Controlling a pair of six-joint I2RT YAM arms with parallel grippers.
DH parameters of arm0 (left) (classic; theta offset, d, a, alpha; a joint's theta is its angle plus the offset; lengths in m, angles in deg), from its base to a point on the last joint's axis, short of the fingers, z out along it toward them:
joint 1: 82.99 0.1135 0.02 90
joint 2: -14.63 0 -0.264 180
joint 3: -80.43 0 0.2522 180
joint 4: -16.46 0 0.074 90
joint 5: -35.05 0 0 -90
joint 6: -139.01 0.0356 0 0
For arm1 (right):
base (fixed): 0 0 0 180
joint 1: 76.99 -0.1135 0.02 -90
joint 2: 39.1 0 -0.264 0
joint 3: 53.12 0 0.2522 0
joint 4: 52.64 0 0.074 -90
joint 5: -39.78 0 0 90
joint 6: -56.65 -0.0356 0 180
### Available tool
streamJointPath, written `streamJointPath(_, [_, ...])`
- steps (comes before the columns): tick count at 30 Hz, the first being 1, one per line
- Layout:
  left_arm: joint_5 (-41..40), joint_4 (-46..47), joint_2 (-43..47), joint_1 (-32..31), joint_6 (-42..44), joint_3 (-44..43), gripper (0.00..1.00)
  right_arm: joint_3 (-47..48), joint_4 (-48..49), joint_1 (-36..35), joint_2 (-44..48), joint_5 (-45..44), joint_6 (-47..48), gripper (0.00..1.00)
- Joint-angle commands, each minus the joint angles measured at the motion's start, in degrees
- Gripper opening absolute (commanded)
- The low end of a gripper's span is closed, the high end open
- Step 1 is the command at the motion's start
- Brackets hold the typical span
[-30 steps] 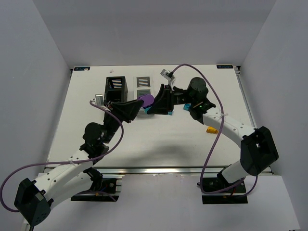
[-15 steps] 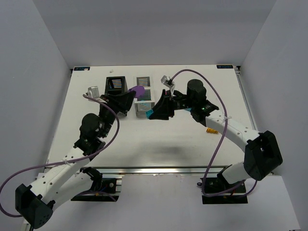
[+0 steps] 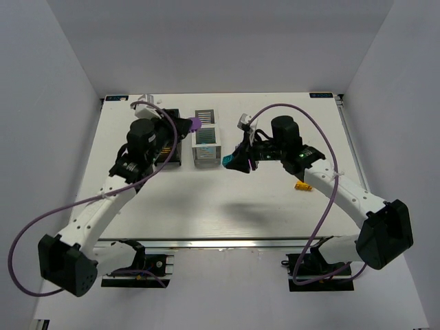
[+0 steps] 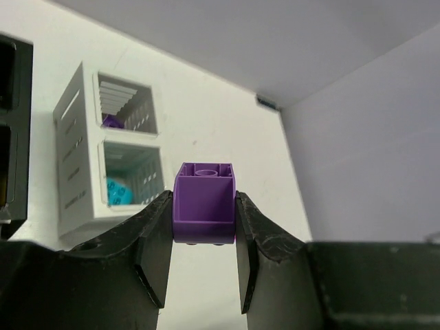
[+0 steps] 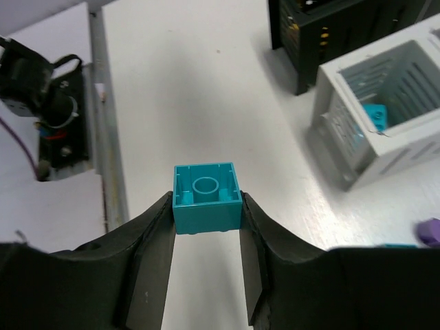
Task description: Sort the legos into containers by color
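I can see that the far compartment holds a purple brick [image 4: 113, 122] and its top is open. I should keep my left gripper going over that compartment [image 3: 205, 116] and let go of its purple brick inside.
My left gripper [image 3: 187, 125] is shut on a purple brick [image 3: 195, 124] and holds it in the air between the black container [image 3: 167, 141] and the far end of the white container [image 3: 207, 137]. In the left wrist view the purple brick [image 4: 204, 203] sits between the pads, and the white container [image 4: 75, 158] holds a purple brick [image 4: 112, 122] in the far compartment and a teal brick [image 4: 118, 192] in the near one. My right gripper [image 3: 234, 162] is shut on a teal brick [image 5: 206, 198], just right of the white container's [image 5: 344, 137] near end.
A yellow-orange brick [image 3: 301, 185] lies on the table under the right forearm. A loose purple brick [image 5: 430, 232] lies at the right edge of the right wrist view. The black container [image 5: 330, 27] stands close left of the white one. White walls enclose the table.
My left gripper has carried the purple brick back and left, sinking toward the far end of the containers. My right gripper has drawn back to the right with the teal brick.
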Motion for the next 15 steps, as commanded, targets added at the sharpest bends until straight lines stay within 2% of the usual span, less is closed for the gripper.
streamJointPath(1, [6.32,-6.69,-2.86,1.52,1.83,-4.54,0.00,2.05,-2.60,0.97,2.08,-3.98,5.61,0.00])
streamJointPath(8, [8.89,-8.63,-9.98,3.81,2.89,-9.81,0.00,1.96,-2.60,2.38,1.82,-5.30,6.49,0.00])
streamJointPath(15, [10.65,-6.79,-25.69,5.04,2.01,-18.95,0.00,2.57,-2.86,3.08,0.86,-5.39,6.67,0.00])
